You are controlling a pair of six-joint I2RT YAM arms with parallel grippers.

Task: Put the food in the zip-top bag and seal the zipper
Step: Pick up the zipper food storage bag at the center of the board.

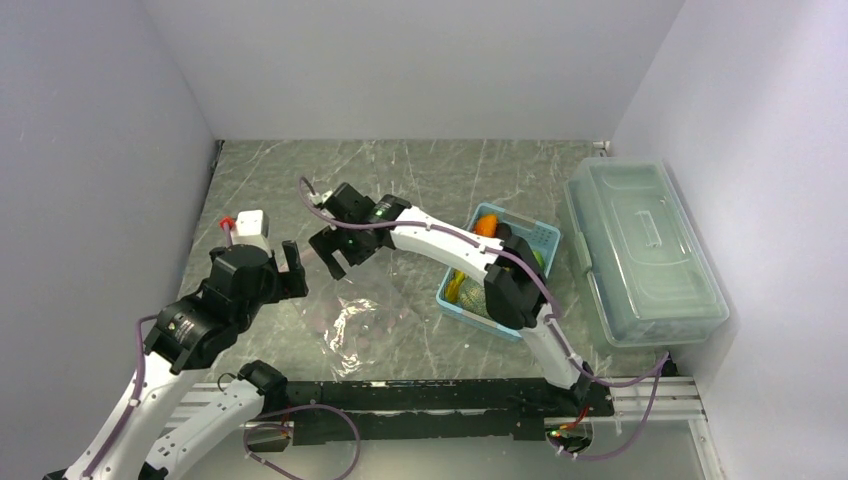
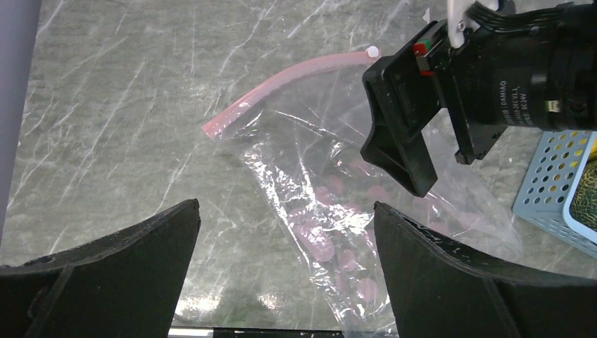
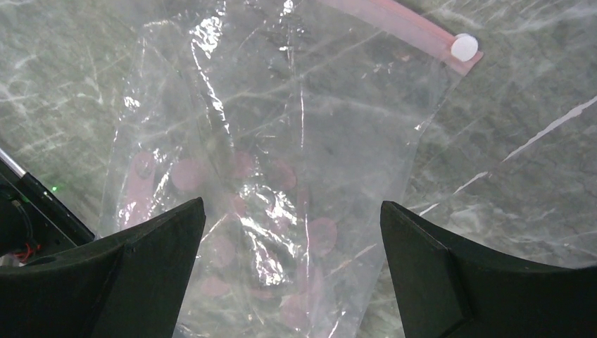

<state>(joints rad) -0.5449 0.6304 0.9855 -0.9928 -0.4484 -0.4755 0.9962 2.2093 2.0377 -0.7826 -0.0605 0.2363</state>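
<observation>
The creased film of the clear zip-top bag [image 3: 301, 130] is between the open fingers, and they are clear of the pink zipper. My right gripper keeps going down until it pinches a fold [image 3: 299, 208].
The clear zip-top bag [image 1: 350, 315] lies flat and crinkled on the marble table, between the two arms. Its pink zipper [image 2: 288, 76] curves along the far mouth edge, with a white slider [image 3: 464, 47] at one end. The bag also fills the right wrist view [image 3: 281, 141]. My left gripper [image 1: 296, 268] is open and empty above the bag's left side [image 2: 331, 211]. My right gripper [image 1: 335, 260] is open and empty above the bag, close to the left gripper. The food sits in the light-blue basket [image 1: 540, 232]: orange carrot [image 1: 487, 226], yellow bananas [image 1: 462, 290], a green piece [image 1: 540, 258].
A large clear lidded box [image 1: 640, 250] stands at the right, beside the basket. The basket's corner [image 2: 552, 183] and a netted melon [image 2: 588, 204] show at the right edge of the left wrist view. White walls enclose the table on three sides.
</observation>
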